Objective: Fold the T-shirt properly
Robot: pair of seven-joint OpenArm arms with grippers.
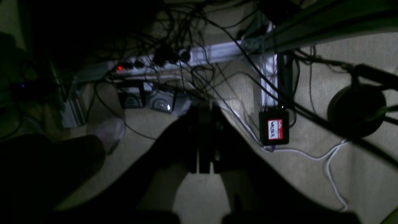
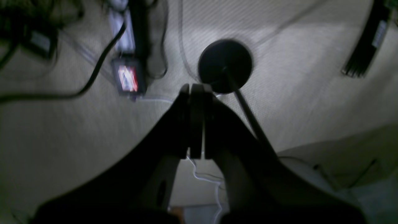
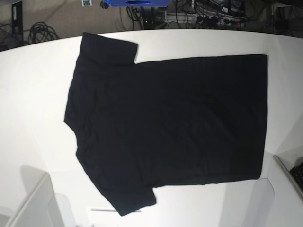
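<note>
My left gripper keeps going toward the hem corner and opens next to it, because the black T-shirt (image 3: 189, 118) is lying flat with its hem corner (image 3: 264, 57) free near the table's edge.
The black T-shirt (image 3: 165, 123) lies spread flat, plain side up, on the white table (image 3: 33, 118) in the base view. Its collar end and sleeves point left and its hem points right. Neither gripper shows in the base view. In the left wrist view my left gripper (image 1: 203, 107) is shut with nothing between its dark fingers, and it hangs over the carpeted floor, away from the shirt. In the blurred right wrist view my right gripper (image 2: 195, 87) is also shut and empty, above the floor.
Under the left gripper lie a power strip (image 1: 161, 60), tangled cables, a black box with a red label (image 1: 274, 128) and a round black stand base (image 1: 356, 112). The same base (image 2: 225, 65) shows below the right gripper. Grey structures stand at the table's lower corners (image 3: 28, 201).
</note>
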